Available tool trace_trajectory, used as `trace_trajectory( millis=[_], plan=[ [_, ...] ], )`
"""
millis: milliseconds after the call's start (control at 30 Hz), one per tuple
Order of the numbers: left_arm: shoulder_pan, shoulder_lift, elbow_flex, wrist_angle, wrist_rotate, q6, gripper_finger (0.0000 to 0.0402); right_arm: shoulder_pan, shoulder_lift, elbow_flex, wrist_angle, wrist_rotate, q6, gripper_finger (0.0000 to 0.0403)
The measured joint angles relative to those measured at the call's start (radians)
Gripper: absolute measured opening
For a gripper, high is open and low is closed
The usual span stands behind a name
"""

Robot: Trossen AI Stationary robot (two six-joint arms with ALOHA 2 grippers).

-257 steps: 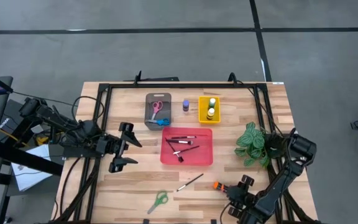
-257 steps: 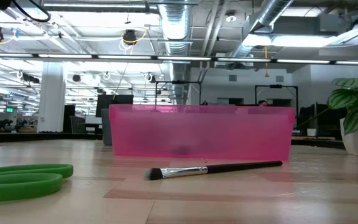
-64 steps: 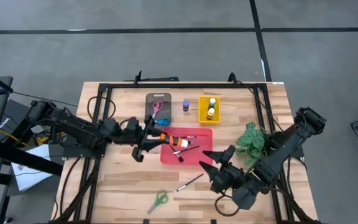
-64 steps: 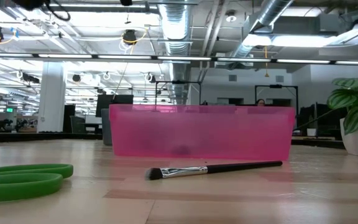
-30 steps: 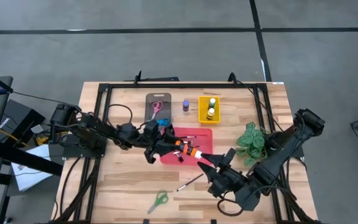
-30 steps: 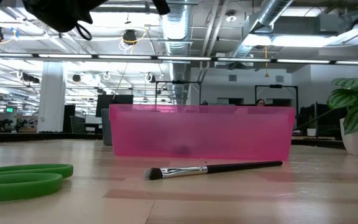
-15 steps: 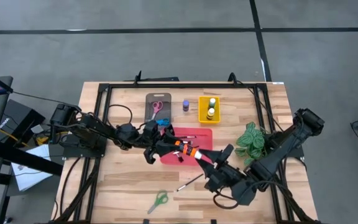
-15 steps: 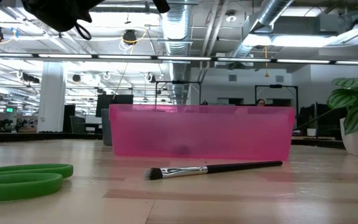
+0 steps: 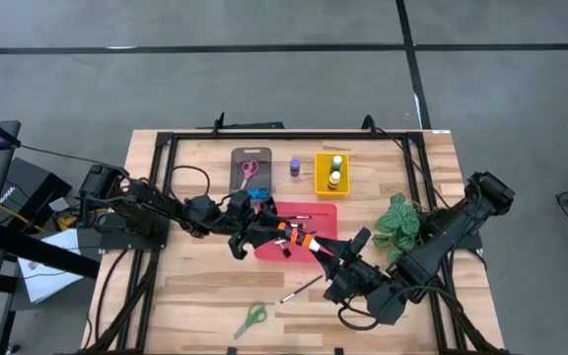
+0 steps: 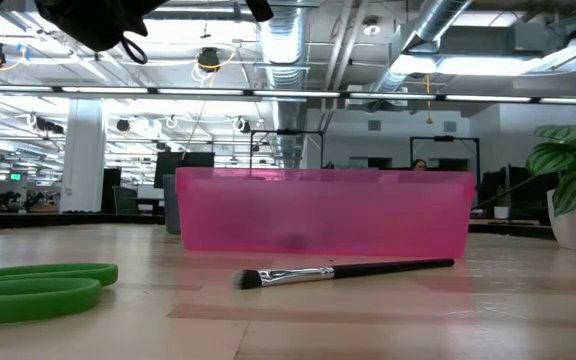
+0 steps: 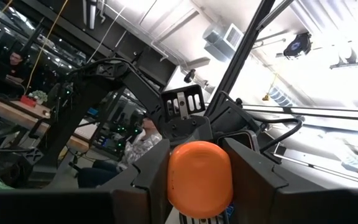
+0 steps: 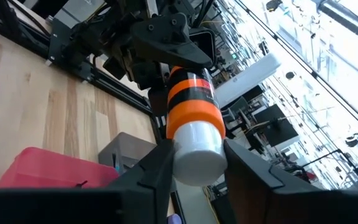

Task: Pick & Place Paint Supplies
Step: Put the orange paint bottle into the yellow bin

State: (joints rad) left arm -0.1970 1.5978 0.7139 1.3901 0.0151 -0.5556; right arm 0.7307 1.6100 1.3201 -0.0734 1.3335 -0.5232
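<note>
The orange tube's bottom end (image 9: 286,228) is pinched in my left gripper, so my right gripper should take hold of the white cap (image 12: 199,154) and lower the tube into the yellow tray bottom first.
My left gripper (image 9: 269,235) is shut on an orange paint tube (image 9: 299,240) with a black band and a white cap, held level above the red tray (image 9: 323,219). My right gripper (image 9: 338,258) is shut on the tube's white cap. In the right wrist view its fingers (image 12: 157,171) stand close on either side of the tube's white cap (image 12: 197,149). A dark-handled brush (image 9: 302,288) and green scissors (image 9: 251,318) lie flat on the table near its front edge, and both show in the low view, the brush (image 10: 343,272) right of the scissors (image 10: 33,285). My left gripper pinches the tube's orange bottom end (image 11: 199,177) between its two fingers (image 11: 157,183). The fingers come level from the table's left and lie along the tube. The tube sticks out level toward the right, lifted clear above the red tray.
Several brushes (image 9: 289,223) lie in the red tray. A grey tray (image 9: 237,187) with pink and blue scissors, a purple bottle (image 9: 295,166) and a yellow tray (image 9: 320,177) with two bottles stand at the back. A green plant (image 9: 399,225) is right, beside my right arm.
My right gripper has moved only a little, up to the tube's white cap, and has closed, so that its fingers now grip the cap. My left gripper has moved toward the table's right and brought the tube along.
</note>
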Motion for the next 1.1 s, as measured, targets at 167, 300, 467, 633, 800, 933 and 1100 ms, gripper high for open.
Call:
trace_trajectory(
  millis=[167,300,467,633,800,933,1100],
  plan=[
    [-0.001,0.000,0.000,-0.005,0.000,0.006,0.0132,0.002,0.000,0.000,0.004,0.000,0.010,0.0108],
    [-0.001,-0.001,0.000,-0.016,-0.001,0.070,0.0141,0.002,0.000,-0.001,0.003,0.000,0.019,0.0108],
    [0.016,-0.002,0.001,-0.064,-0.010,0.188,0.0170,0.018,0.001,-0.001,0.004,0.030,0.040,0.0108],
    [0.060,0.001,-0.002,-0.189,-0.011,0.326,0.0197,0.064,-0.003,0.000,0.018,0.185,0.039,0.0108],
    [0.115,-0.026,-0.002,-0.377,-0.032,0.468,0.0210,0.109,-0.023,0.000,0.001,0.238,0.062,0.0108],
    [0.142,-0.112,-0.002,-0.610,-0.089,0.569,0.0208,0.129,-0.044,0.000,-0.081,0.238,0.150,0.0108],
    [0.134,-0.280,-0.002,-0.882,-0.143,0.637,0.0198,0.069,-0.048,0.000,-0.245,0.135,0.327,0.0108]
  ],
)
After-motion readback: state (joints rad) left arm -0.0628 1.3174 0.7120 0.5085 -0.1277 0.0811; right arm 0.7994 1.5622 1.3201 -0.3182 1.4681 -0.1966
